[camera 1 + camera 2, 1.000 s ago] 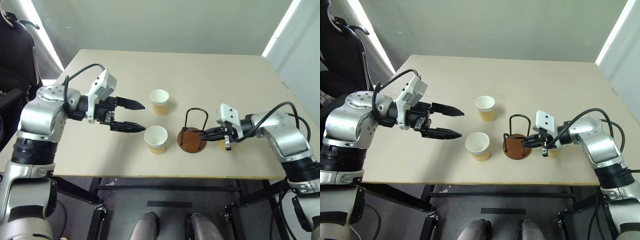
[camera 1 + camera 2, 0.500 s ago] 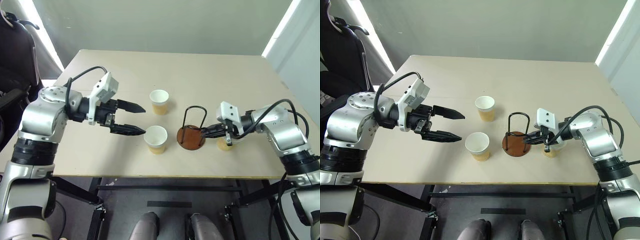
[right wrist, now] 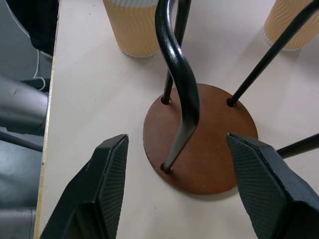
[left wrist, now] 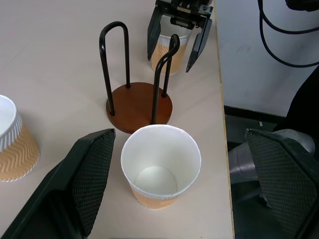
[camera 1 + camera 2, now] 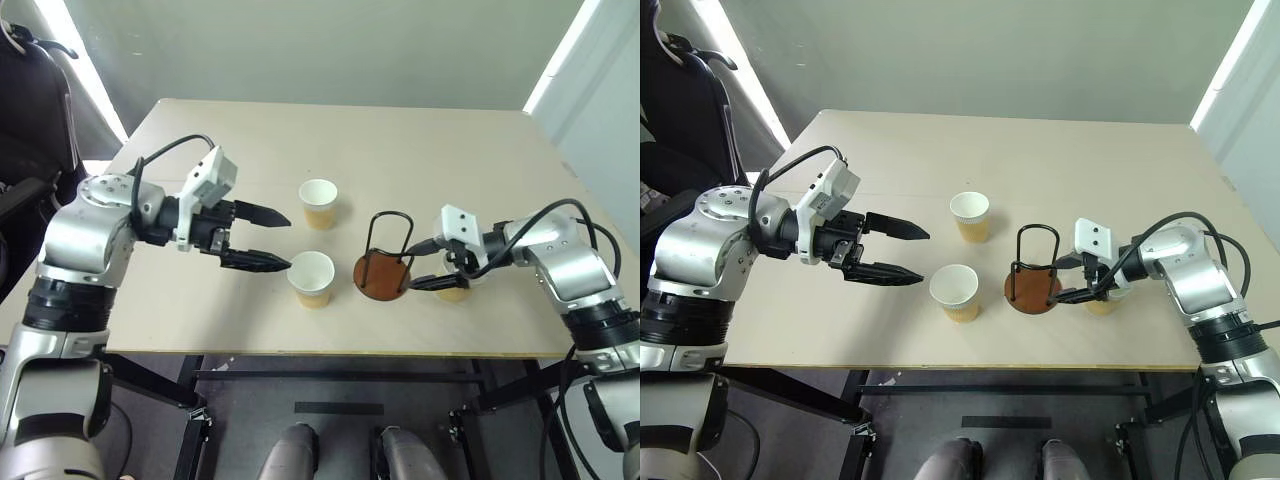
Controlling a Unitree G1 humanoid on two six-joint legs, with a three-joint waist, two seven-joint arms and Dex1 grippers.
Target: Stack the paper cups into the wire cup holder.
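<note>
I should back my right gripper off and load the near cup (image 5: 312,280) first with my left gripper, because the third cup (image 5: 453,294) is behind my right gripper's fingers at the holder.
Three tan paper cups stand upright on the table: a far cup (image 5: 318,203), a near cup (image 5: 311,279) and a third cup (image 5: 452,291) at the right. The wire cup holder (image 5: 381,277), a brown disc with black wire loops, stands empty between the near and third cups. My left gripper (image 5: 287,240) is open just left of the near cup (image 4: 159,174), which sits ahead between its fingertips. My right gripper (image 5: 419,266) is open with its fingertips up beside the holder's wire loops, above the base (image 3: 209,149). The third cup (image 4: 172,50) stands under that gripper's body, behind its fingertips.
The beige table (image 5: 420,150) has open room behind the cups. Its front edge (image 5: 380,352) runs close below the holder and the near cup. A dark chair (image 5: 30,110) stands off the table's left side.
My right gripper's fingers have spread from shut to open beside the holder. The left arm and all three cups have stayed where they were.
</note>
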